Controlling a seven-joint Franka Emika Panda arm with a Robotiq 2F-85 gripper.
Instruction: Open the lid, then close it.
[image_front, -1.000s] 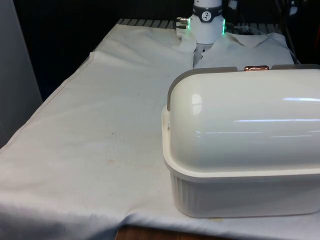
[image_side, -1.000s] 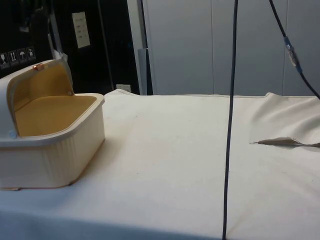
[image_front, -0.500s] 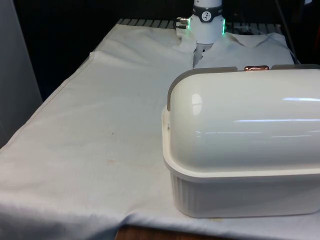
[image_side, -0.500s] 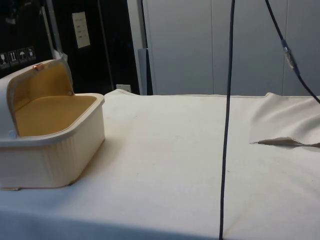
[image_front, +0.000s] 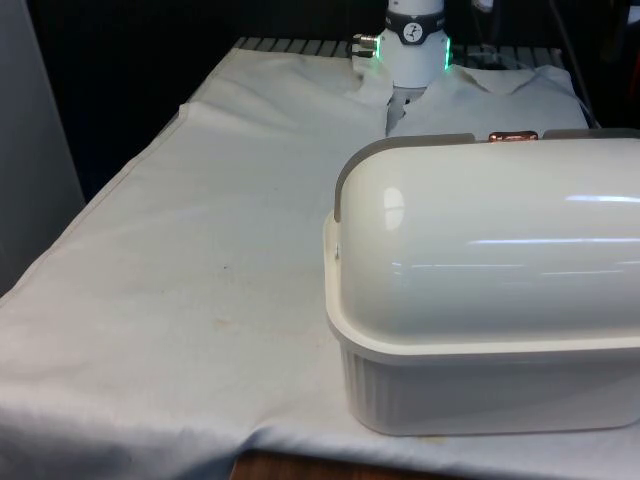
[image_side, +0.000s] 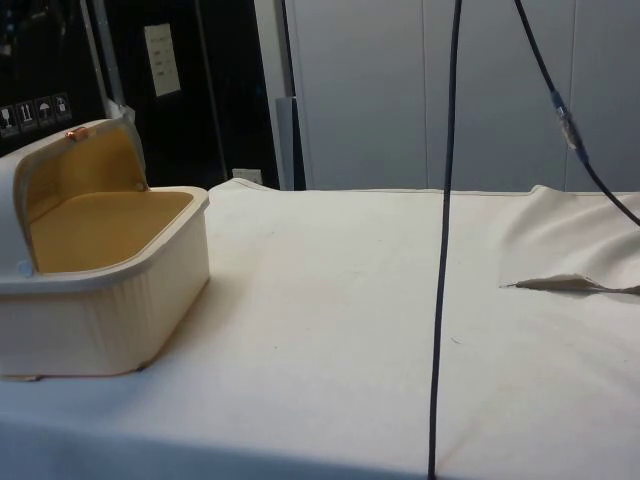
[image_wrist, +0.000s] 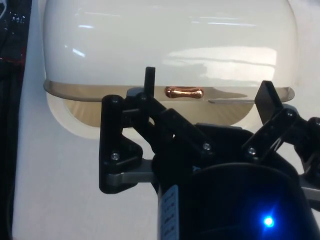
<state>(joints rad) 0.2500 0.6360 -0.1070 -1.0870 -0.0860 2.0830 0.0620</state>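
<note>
My gripper will push the handle, and the lid will swing down while the dome stays, because the lid's grey edge (image_front: 410, 143) shows past the cream dome (image_front: 490, 240).
A cream bread box (image_front: 490, 300) stands at the front view's right, its back to that camera. In the side view the bread box (image_side: 110, 300) is open: the rounded lid (image_side: 20, 170) is rolled back and the tan inside (image_side: 100, 225) shows. A small copper handle (image_front: 513, 136) sits on the lid's grey edge. In the wrist view my gripper (image_wrist: 207, 85) is open and hangs over the box on its open side. The copper handle (image_wrist: 184, 92) lies beyond the gap between the fingers, and nothing is held.
White cloth (image_front: 200, 250) covers the table, with folds near the robot's base (image_front: 415, 45). In the side view a black cable (image_side: 440, 250) hangs down across the table's middle. The cloth is rumpled at the side view's right (image_side: 570, 270).
The hanging black cable in the side view has swung a little to the left. The bread box and its lid have not moved.
</note>
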